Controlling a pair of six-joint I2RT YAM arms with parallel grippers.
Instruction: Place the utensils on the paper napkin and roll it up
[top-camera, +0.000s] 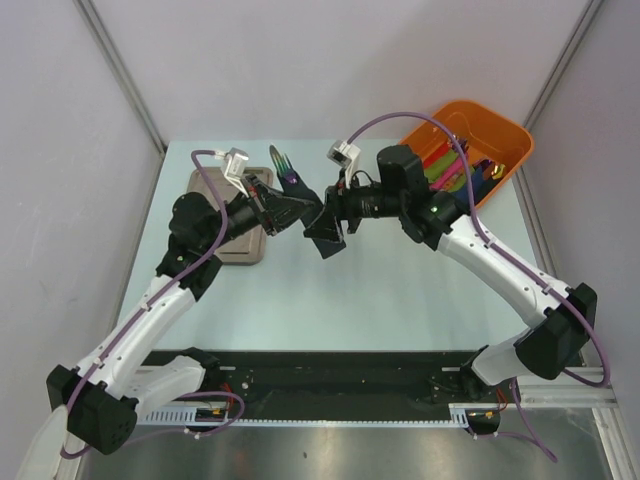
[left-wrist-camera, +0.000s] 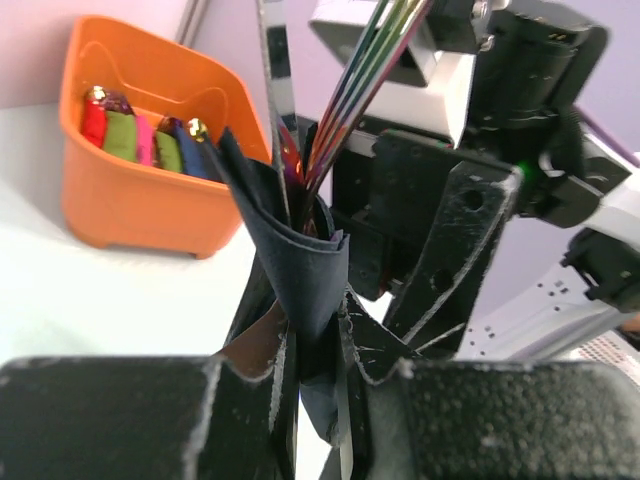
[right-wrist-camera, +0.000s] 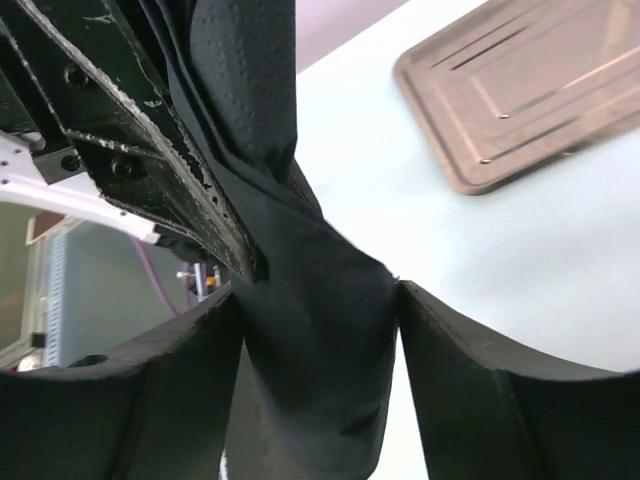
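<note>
The napkin's upper edge spreads loosely around the utensils. My right gripper should hold the napkin's lower end while my left gripper opens and grips the napkin again.
The black paper napkin is wrapped as a cone around the iridescent utensils and is held in the air between both grippers above the table's middle. In the left wrist view the napkin encloses the rainbow utensil handles, while the fork tines and knife blade stick out upward. My left gripper is shut on the napkin's lower end. In the right wrist view the napkin fills the gap of my right gripper, whose fingers are open around it. The right gripper faces the left gripper.
A steel tray lies at the back left, partly under the left arm; it also shows in the right wrist view. An orange bin with coloured rolled napkins stands at the back right.
</note>
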